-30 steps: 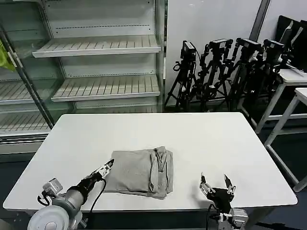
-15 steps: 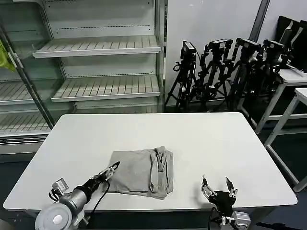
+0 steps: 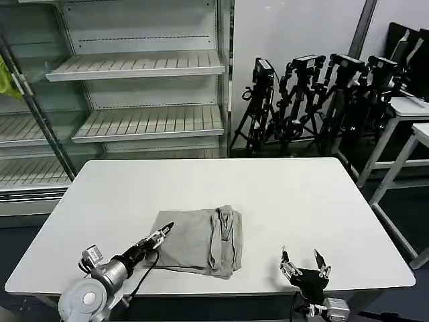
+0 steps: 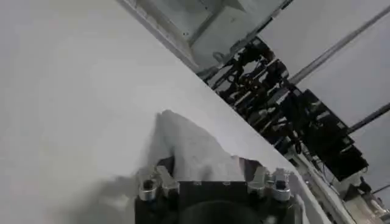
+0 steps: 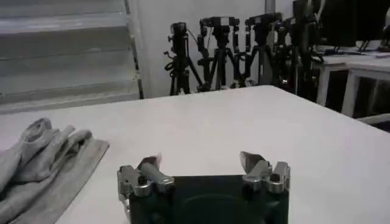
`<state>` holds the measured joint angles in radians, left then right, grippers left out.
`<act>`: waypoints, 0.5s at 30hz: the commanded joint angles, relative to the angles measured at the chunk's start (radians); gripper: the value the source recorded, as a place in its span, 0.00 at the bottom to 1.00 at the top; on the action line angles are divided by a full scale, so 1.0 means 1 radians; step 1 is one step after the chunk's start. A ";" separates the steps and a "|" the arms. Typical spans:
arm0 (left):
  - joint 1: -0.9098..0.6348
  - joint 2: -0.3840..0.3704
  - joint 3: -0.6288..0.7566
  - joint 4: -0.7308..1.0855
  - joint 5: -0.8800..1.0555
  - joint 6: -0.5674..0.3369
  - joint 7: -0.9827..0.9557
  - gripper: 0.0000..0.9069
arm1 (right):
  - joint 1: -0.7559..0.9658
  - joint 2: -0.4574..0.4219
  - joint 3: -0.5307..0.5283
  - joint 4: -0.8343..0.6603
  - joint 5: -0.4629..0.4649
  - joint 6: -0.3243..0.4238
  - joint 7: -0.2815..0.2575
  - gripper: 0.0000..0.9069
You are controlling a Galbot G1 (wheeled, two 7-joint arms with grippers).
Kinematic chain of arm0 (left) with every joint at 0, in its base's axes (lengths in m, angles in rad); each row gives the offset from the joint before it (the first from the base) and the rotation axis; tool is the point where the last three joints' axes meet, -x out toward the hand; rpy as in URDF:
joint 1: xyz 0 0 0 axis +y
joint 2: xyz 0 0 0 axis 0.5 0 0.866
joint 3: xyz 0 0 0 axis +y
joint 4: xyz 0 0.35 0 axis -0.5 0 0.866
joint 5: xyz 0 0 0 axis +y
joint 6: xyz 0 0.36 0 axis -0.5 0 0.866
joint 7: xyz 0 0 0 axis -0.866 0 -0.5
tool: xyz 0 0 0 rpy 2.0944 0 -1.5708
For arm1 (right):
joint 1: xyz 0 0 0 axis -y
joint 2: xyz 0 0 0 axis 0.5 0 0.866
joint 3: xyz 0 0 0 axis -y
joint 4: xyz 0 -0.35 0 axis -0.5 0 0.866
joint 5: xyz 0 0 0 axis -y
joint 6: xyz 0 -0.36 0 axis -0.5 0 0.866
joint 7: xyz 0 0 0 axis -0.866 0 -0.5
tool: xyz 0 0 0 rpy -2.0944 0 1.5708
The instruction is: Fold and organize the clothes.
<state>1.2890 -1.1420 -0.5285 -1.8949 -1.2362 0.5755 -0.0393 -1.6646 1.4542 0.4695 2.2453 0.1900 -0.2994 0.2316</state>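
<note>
The shirt [image 3: 188, 240] shows plain cloth and a bunched fold [image 3: 216, 241] facing up, so the robot should expect the buttoned front hidden underneath when it turns the shirt over.
The clothes, one light grey shirt [image 3: 198, 240], lie folded into a rectangle on the white table [image 3: 301, 194], near its front, with a bunched ridge along the right side. My left gripper [image 3: 164, 232] is low at the shirt's left edge. In the left wrist view the left gripper [image 4: 207, 173] is open, its fingers wide apart with the shirt [image 4: 192, 146] rising between them. My right gripper [image 3: 303, 260] hovers open over bare table near the front edge, to the right of the shirt. In the right wrist view the right gripper [image 5: 200, 161] holds nothing, and the shirt [image 5: 46, 155] lies off to one side.
Empty white shelving [image 3: 134, 67] stands behind the table. A cluster of black camera tripods [image 3: 315, 100] stands at the back right, with white side tables [image 3: 409, 107] beyond. A yellow-green cloth [image 3: 7, 77] hangs at the far left edge.
My left gripper has slid rightward along the table to the shirt's left edge. The right gripper has barely shifted and stays open.
</note>
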 commanded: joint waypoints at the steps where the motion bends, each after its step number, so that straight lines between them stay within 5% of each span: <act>1: -0.017 -0.002 0.009 0.033 0.013 0.005 0.036 0.04 | -0.002 -0.002 0.001 0.009 0.003 -0.003 0.000 1.00; 15: 0.013 -0.002 -0.050 -0.040 -0.083 0.005 0.011 0.04 | -0.003 -0.009 0.003 0.029 0.008 -0.004 -0.001 1.00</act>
<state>1.2980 -1.1507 -0.5377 -1.8919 -1.2510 0.5852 -0.0176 -1.6673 1.4456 0.4712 2.2715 0.1961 -0.3037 0.2300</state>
